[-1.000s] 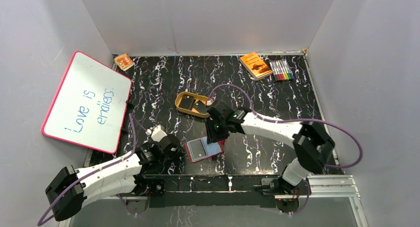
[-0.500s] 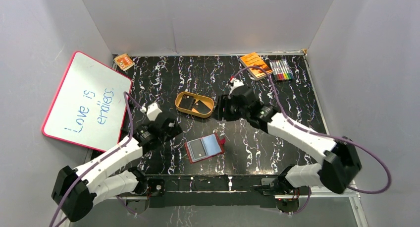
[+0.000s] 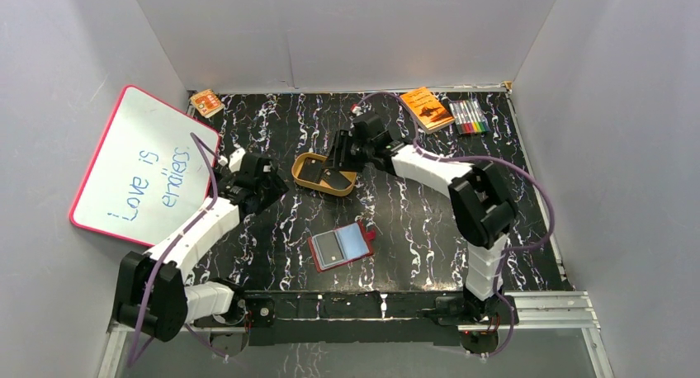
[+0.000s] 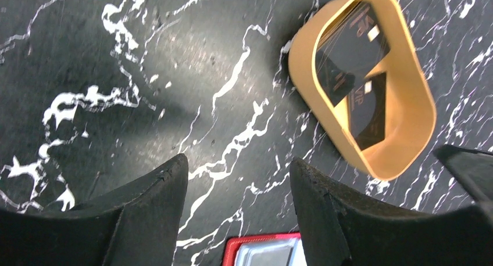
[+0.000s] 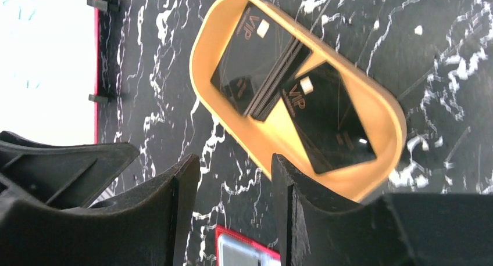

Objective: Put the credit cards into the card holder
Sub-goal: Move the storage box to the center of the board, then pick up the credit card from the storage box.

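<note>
The tan oval dish (image 3: 323,175) sits crooked toward my left gripper, so next my right gripper pulls the dish nearer and sets it straight before pinching a black credit card (image 5: 272,79).
The card holder (image 3: 341,246), a red folding wallet, lies open on the black marbled table, with a dark card showing in its left half. More black credit cards (image 5: 256,51) lie overlapping in the tan oval dish (image 3: 307,162). My left gripper (image 3: 268,192) hangs open and empty to the left of the dish. My right gripper (image 3: 337,158) stands open and empty at the dish's back right rim. In the left wrist view the dish (image 4: 302,63) and its cards (image 4: 369,112) sit to the upper right of my gripper (image 4: 238,179), with the wallet's red edge (image 4: 261,251) below. The right wrist view shows my gripper (image 5: 232,173) at the rim of the dish (image 5: 203,57), with the black cards just ahead of the fingers.
A pink-framed whiteboard (image 3: 144,170) leans at the left wall. At the back right lie an orange booklet (image 3: 427,107) and a pack of markers (image 3: 468,115). A small orange box (image 3: 206,102) sits in the back left corner. White walls close three sides.
Both grippers left the wallet and opened wider. The left arm swung back and left to beside the dish. The right arm swung back, then left to the dish's far rim.
</note>
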You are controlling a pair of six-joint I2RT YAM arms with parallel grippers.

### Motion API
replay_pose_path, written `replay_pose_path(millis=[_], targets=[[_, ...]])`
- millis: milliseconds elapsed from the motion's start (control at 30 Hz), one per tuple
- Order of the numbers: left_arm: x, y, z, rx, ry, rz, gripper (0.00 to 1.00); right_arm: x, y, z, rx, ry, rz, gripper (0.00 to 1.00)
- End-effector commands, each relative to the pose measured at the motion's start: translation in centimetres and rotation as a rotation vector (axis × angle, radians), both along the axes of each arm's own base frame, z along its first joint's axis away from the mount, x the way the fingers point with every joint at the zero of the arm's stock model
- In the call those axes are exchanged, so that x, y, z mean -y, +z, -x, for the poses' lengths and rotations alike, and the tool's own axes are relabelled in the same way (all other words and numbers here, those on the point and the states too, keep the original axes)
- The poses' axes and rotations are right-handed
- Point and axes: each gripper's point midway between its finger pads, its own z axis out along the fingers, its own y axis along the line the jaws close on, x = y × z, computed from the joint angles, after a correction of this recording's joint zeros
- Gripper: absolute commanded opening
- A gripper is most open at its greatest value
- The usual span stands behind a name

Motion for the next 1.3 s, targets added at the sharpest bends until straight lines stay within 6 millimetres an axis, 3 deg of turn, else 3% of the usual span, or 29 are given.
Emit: replay_pose_path(millis=[0, 267, 467, 600, 633, 667, 733, 867, 1000, 1267], targets=[[0.7, 1.9, -2.5, 0.05, -0.038, 0.032, 0.62, -1.7, 0.5, -2.2, 0.042, 0.038, 0.005, 0.56], [0.4, -0.2, -0.9, -0.003, -0.082, 0.012, 0.6, 3.1, -5.5, -5.0, -0.006, -0.008, 0.33, 0.51], [1.0, -0.3, -0.7, -0.006, -0.121, 0.029, 0.6, 7.9, -6.8, -7.1, 0.032, -0.023, 0.563, 0.51], [0.9, -0.9, 0.0, -0.028, -0.129, 0.025, 0.6, 10.6, -5.7, -8.8, 0.041, -0.081, 0.589, 0.51], [0.8, -1.0, 0.2, -0.032, -0.129, 0.022, 0.6, 10.5, -5.0, -9.0, 0.042, -0.081, 0.563, 0.51], [0.7, -1.1, 0.5, -0.034, -0.13, 0.022, 0.59, 8.8, -2.7, -8.9, 0.074, -0.063, 0.454, 0.53], [0.8, -1.0, 0.7, -0.024, -0.136, 0.032, 0.59, 6.8, -1.0, -8.2, 0.088, -0.023, 0.32, 0.56], [1.1, -0.8, 1.4, -0.015, -0.154, 0.056, 0.59, 3.4, 0.9, -6.7, 0.038, 0.021, 0.096, 0.6], [1.5, -0.9, 2.3, -0.018, -0.185, 0.083, 0.6, 1.6, 0.5, -6.2, -0.021, 0.053, 0.0, 0.64], [1.8, -1.4, 3.9, -0.029, -0.207, 0.125, 0.6, 0.9, -2.6, -6.1, -0.104, 0.065, 0.022, 0.64]])
